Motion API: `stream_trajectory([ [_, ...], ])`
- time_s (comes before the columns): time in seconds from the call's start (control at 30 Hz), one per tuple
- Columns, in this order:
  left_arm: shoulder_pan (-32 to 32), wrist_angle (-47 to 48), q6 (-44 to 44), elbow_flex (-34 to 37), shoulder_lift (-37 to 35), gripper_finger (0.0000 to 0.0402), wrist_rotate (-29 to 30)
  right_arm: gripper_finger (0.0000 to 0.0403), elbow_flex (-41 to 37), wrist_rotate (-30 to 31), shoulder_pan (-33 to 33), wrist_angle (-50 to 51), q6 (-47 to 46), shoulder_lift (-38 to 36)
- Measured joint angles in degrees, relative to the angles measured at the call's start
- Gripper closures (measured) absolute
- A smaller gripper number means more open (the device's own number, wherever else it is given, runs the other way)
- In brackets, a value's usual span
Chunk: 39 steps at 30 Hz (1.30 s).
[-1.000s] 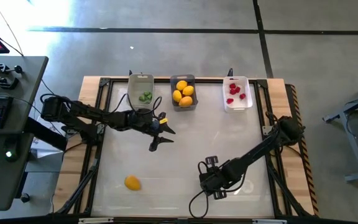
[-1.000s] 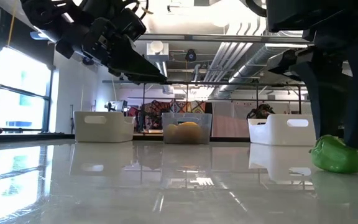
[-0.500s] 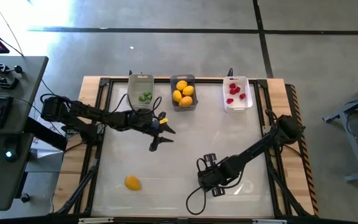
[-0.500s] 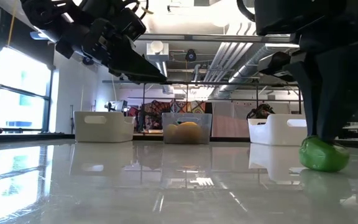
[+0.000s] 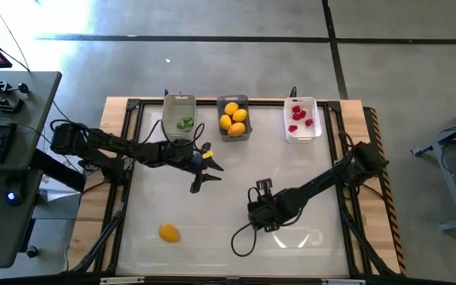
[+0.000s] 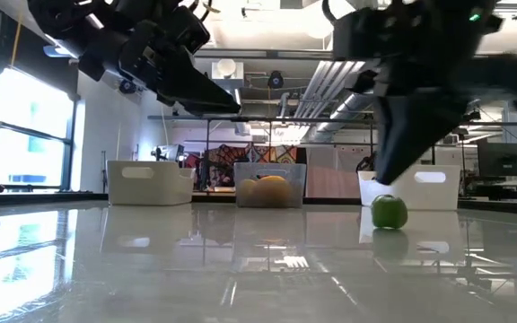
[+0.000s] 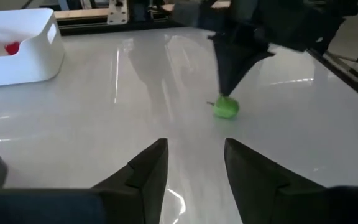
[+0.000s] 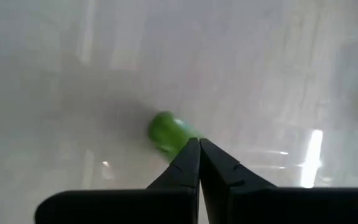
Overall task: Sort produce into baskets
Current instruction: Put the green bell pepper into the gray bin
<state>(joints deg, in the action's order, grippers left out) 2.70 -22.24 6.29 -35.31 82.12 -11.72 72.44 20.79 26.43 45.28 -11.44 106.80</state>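
Note:
My right gripper's fingers are shut, and the green piece [image 6: 389, 213] is outside them. Next, I open them and put one on each side of the green piece before I carry it to the light gray basket.
A small green piece of produce [image 8: 168, 132] lies on the glossy table, and my right gripper [image 8: 199, 144] stands shut right over it, just right of the table's middle toward the near side [image 5: 264, 215]. The low view shows the green piece [image 6: 389, 213] under the dark fingers. My left gripper [image 7: 194, 155] hangs open above the table near the light gray basket [image 5: 180, 115], which holds green bits. The dark grey basket [image 5: 233, 119] holds yellow lemons, and the white basket [image 5: 301, 120] holds red berries. An orange-yellow fruit [image 5: 169, 232] lies alone near the front left. My right gripper meets the green piece's top [image 7: 225, 99] with its shut fingertips [image 8: 191, 155], slanting down from above. The piece sits on the table under them. Whether any of it is pinched between the tips, I cannot tell.
The three baskets stand in a row along the far edge. A cable loops [image 5: 244, 241] in the air by the right wrist. Black frame rails [image 5: 359, 158] border the white surface. Bare table lies between the grippers and the lone fruit.
My right gripper has shut and gone toward the table's far left, tipping a little. The green piece, first between its fingers near the front, has travelled along the table with it, away from the near edge.

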Motion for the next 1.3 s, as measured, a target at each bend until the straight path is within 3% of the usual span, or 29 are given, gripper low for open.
stream_trajectory([
  [0.17,-0.2,-2.4,0.3,2.1,-1.5,0.0265,0.3,0.0402,-0.2,0.2,-2.4,-1.3,2.9,-0.2],
  [0.4,1.8,-11.1,0.3,10.0,-4.4,0.0268,2.2,0.0387,-0.1,-9.4,-4.0,-0.4,4.1,-1.3],
  [0.73,3.4,-11.3,2.2,10.9,-6.3,0.0268,2.2,0.0236,-0.1,-9.3,-3.6,-1.3,13.1,-1.4],
  [0.83,3.5,-10.8,3.0,10.9,-6.3,0.0268,2.2,0.0209,-0.1,-10.4,-4.0,-2.4,15.6,-1.4],
  [1.0,3.5,-10.3,3.5,10.9,-6.3,0.0268,2.1,0.0205,-0.2,-13.8,-4.3,-2.1,18.2,0.4],
  [1.3,4.0,-9.6,3.7,10.9,-6.3,0.0268,2.0,0.0234,-0.2,-13.5,-5.0,-1.8,19.7,3.8],
])
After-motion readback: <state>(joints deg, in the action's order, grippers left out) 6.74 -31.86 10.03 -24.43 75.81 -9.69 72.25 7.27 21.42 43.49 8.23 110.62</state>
